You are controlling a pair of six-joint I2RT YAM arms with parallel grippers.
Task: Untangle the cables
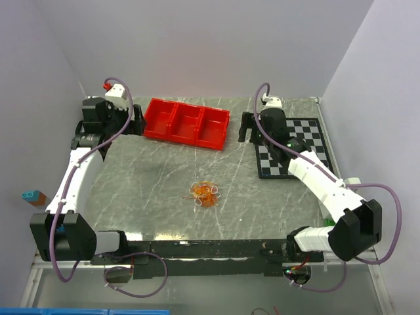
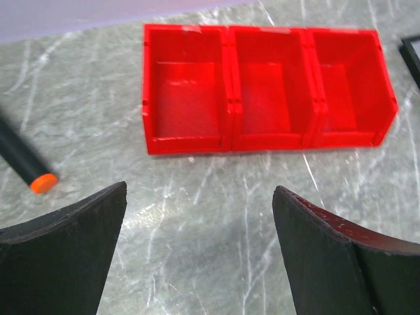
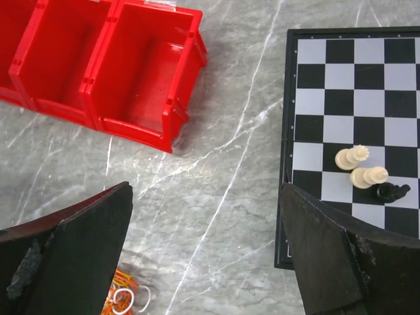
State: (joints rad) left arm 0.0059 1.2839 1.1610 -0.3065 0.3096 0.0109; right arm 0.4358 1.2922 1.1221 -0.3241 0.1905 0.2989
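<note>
Clear marble lies between the red tray's end and the chessboard, so my right gripper should keep going toward that end and close its open fingers there.
The cables are a small tangled bundle of thin orange, yellow and white strands lying on the marble table near its middle. In the right wrist view the cables peek out at the bottom left, beside the left finger. My left gripper is far back left, next to the red tray, open and holding nothing. My left gripper shows only bare table between its fingers. At the back right my right gripper hangs open and empty. My right gripper has nothing between its fingers either.
A red tray with three empty compartments stands at the back of the table. A chessboard lies at the back right, with three chess pieces on it. A black marker with an orange tip lies left of the tray.
</note>
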